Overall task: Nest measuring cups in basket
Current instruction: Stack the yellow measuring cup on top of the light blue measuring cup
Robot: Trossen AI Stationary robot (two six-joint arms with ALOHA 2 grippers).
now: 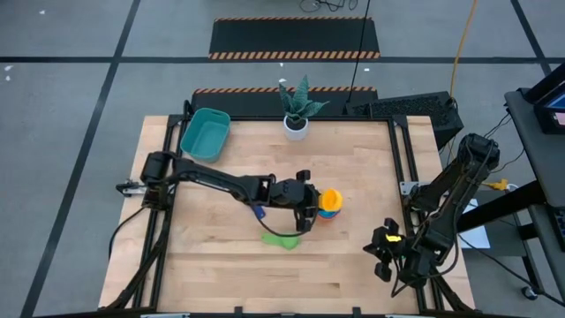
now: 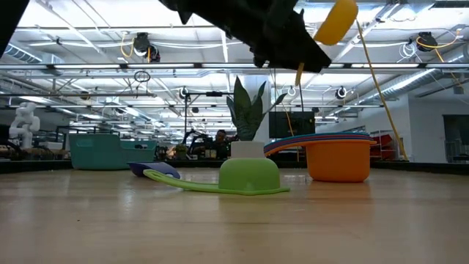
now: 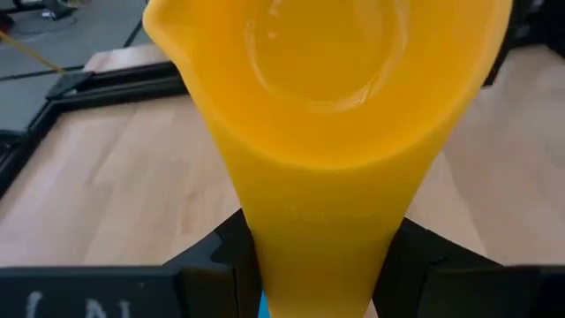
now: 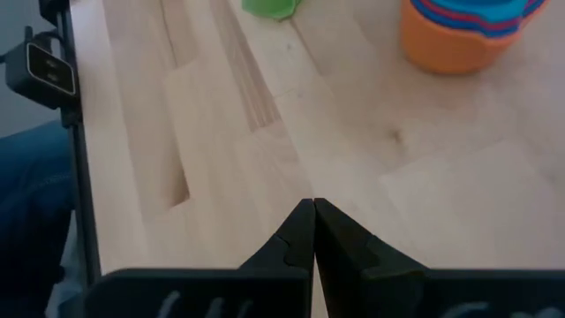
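The yellow cup's bowl faces up over the nested stack, the cup's and stack's handles pointing the same way, so my left gripper should keep lowering it until it nests, then release.
My left gripper is at mid-table, shut on a yellow measuring cup that is raised above a nested stack. The stack's orange cup stands on the table with blue and red cups inside it. A green cup lies bowl-down on the table nearer the front. A dark blue cup lies left of it. The teal basket sits at the far left corner. My right gripper waits shut at the near right, above bare wood. My left gripper pinches the yellow cup's flat handle between its two fingers. The bowl reaches out beyond the fingertips, with its open side toward the wrist camera. The cup is lifted clear, high over the orange stack.
A white plant pot with a spiky plant stands at the far edge, right of the basket. Black frame rails run along the table's sides. Bare wood lies between the stack and my right gripper.
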